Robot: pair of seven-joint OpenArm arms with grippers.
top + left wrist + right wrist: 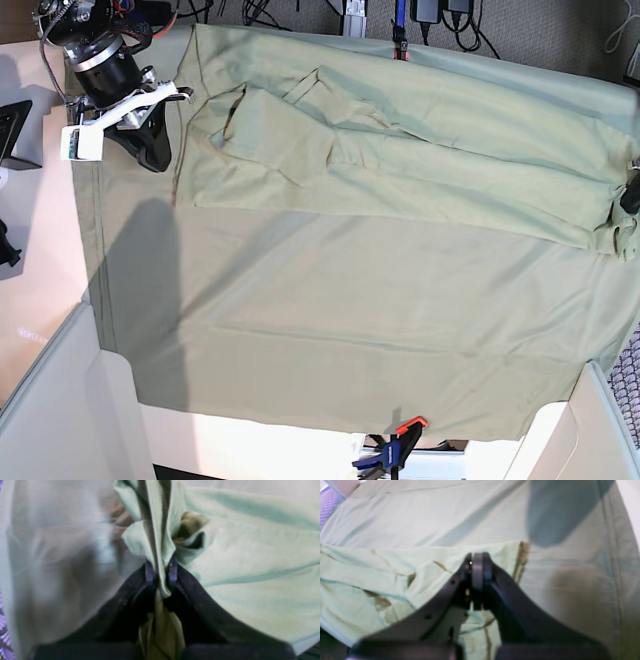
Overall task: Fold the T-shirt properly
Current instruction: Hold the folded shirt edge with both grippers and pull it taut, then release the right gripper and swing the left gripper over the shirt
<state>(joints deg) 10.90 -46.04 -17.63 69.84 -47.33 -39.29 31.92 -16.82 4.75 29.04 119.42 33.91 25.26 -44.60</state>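
Observation:
The T-shirt already lies stretched out long to its bunched end (pixel 622 238) in my left gripper. I should bring that end back over the T-shirt's middle (pixel 430 175) and let go of it.
The pale green T-shirt (pixel 400 160) lies spread and wrinkled across the back half of the green tablecloth (pixel 350 330). My left gripper (pixel 161 576) is shut on a bunched fold of the T-shirt (pixel 250 555). In the base view it shows only as a dark tip at the far right edge (pixel 632 195), where the shirt gathers. My right gripper (pixel 477 563) has its jaws together with nothing visible between them. It hovers over the shirt's left edge (pixel 370 580). In the base view it (pixel 155 158) sits just left of that edge.
Orange clamps pin the tablecloth at the front (pixel 405 432) and at the back (pixel 400 45). White panels stand at the front left (pixel 50 400) and front right (pixel 600 430) corners. Cables lie behind the table. A black object (pixel 12 125) sits at the left edge.

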